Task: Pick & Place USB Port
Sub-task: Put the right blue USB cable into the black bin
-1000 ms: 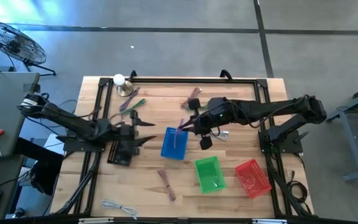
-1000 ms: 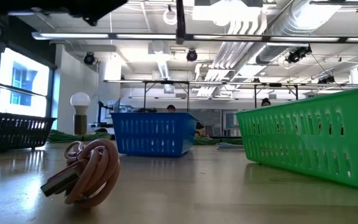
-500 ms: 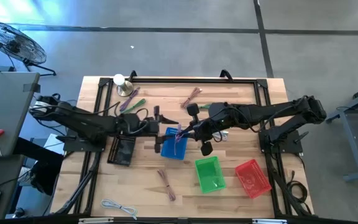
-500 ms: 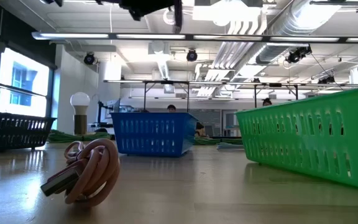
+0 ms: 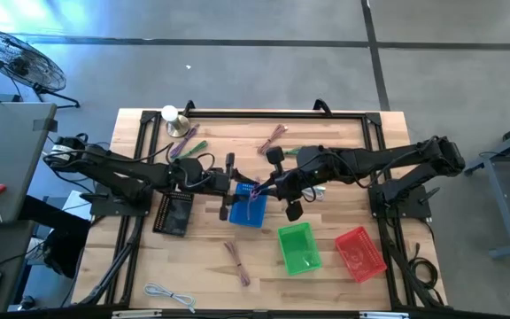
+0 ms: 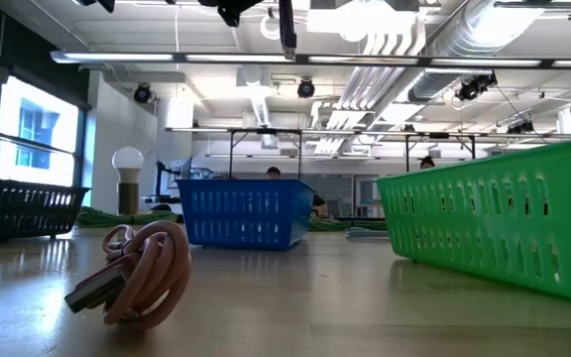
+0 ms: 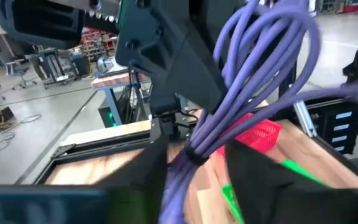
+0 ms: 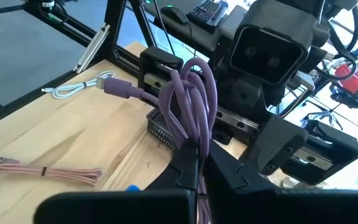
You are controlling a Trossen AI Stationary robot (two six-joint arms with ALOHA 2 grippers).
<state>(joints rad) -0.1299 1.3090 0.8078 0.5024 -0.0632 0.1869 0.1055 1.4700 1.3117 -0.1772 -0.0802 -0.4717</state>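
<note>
My right gripper is holding the purple cable across from the black basket [image 5: 173, 213]. It should hand the cable [image 5: 254, 191] to my left gripper to put in that basket.
A bundle of purple USB cable [image 5: 253, 191] hangs in the air over the blue basket [image 5: 248, 211]. My right gripper [image 5: 269, 183] comes in from the table's right and is shut on it; in its wrist view the loops [image 8: 194, 93] stand ahead of the fingers and a plug [image 8: 114, 87] sticks out sideways. My left gripper [image 5: 233, 188] reaches in from the left at the same height and is open. Its fingers stand on either side of the bundle [image 7: 194, 155] in the left wrist view. Whether they touch it I cannot tell. My right gripper pinches the purple cable's gathered strands [image 8: 194, 146] between its two fingers [image 8: 185, 165], at the end opposite the loops. It comes at them roughly level from the table's right. The bundle is lifted clear above the blue basket.
A green basket [image 5: 297, 248] and a red basket [image 5: 361, 252] sit near the right front. A black basket [image 5: 171, 213] lies under the left arm. Loose cables: pink [image 5: 237, 263], white [image 5: 171, 297], green and purple [image 5: 187, 143]. A lamp [image 5: 171, 117] stands at the far left.
My left gripper has moved from over the black basket toward the table's right, up to the blue basket and the cable held by my right gripper. My right gripper has kept the cable over the basket, shifting only slightly.
</note>
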